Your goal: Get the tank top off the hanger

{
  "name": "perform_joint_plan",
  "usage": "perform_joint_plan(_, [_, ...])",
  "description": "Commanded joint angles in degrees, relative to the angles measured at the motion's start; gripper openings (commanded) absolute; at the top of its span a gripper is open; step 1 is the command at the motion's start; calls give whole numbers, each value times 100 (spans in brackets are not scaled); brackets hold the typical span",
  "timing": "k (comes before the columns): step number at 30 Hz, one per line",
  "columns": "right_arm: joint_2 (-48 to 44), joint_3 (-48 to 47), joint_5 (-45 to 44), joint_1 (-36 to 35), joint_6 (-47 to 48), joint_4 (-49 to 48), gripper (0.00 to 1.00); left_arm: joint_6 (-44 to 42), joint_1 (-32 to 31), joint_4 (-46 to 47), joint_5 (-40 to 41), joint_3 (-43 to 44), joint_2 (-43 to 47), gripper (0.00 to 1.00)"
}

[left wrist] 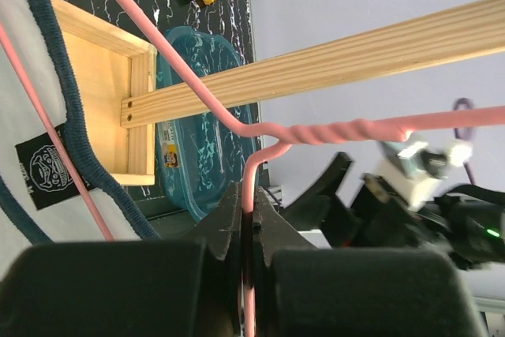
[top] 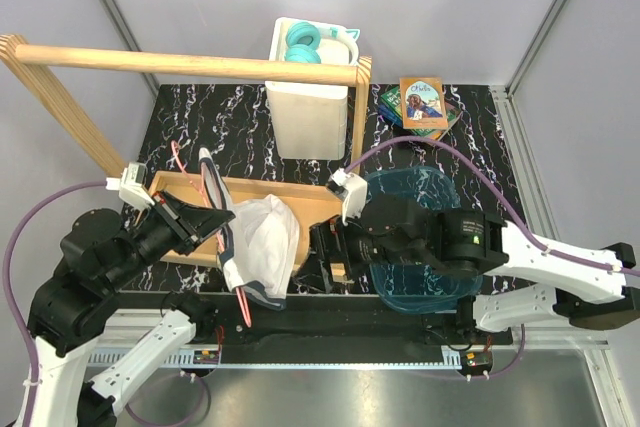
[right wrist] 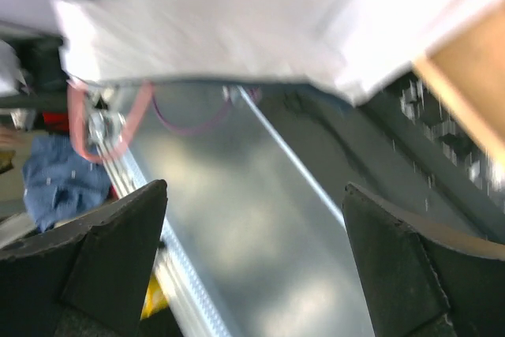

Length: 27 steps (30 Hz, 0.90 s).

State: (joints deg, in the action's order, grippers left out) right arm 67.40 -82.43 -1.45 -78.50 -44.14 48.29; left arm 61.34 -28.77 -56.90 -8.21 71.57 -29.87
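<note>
The tank top (top: 270,239) will slide off in one piece and hang limp when the robot pulls, because the hanger's pink-red end (top: 244,309) sticks out past the navy trim.
The white tank top (top: 262,240) with navy trim hangs bunched on the pink-red wire hanger (top: 243,304) above the table's near edge. My left gripper (top: 207,223) is shut on the hanger's wire just below the twisted neck. In the left wrist view the wire (left wrist: 316,132) runs down between the closed fingers (left wrist: 229,226), and the tank top (left wrist: 24,100) with its black label fills the left side. My right gripper (top: 326,253) is open and empty just right of the tank top. In the blurred right wrist view, white cloth (right wrist: 221,21) lies above its open gripper (right wrist: 252,195).
A wooden rack with a thick rail (top: 190,62) and a wooden base frame (top: 300,197) stands over the table. A white bin (top: 310,112) with teal items is at the back. A blue translucent tub (top: 420,237) lies under my right arm. Books (top: 423,102) sit back right.
</note>
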Motion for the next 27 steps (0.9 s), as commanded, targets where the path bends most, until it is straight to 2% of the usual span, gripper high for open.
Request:
perform_joint_plan(1, [28,-424,-1400,-516,807,-1180,100,167,30,426,135,-38,86,0])
perform_joint_plan(5, [-147,218,-1639,-842,1512,-2496,96,562,30,426,100,-100,130,0])
perform_joint_plan(8, [-78,526,-1482,-913,1882,-2955,91,659,21,408,39,32,69,0])
perform_joint_plan(9, [-25,518,-1289,-913,1944,-3001,83,695,30,391,21,93,60,0])
perform_joint_plan(10, [45,492,-1200,-930,2057,-3036,80,730,21,382,4,120,34,0])
perform_joint_plan(13, [247,465,-849,-957,2173,-3273,77,809,30,373,-67,182,-10,0])
perform_joint_plan(17, [362,667,-602,-957,2269,-3703,65,879,21,355,-155,217,-37,0])
perform_joint_plan(23, [582,632,-49,-966,2331,-3809,64,862,21,338,-172,296,-98,0])
perform_joint_plan(27, [687,597,22,-966,2348,-3863,64,880,30,329,-181,305,-107,0])
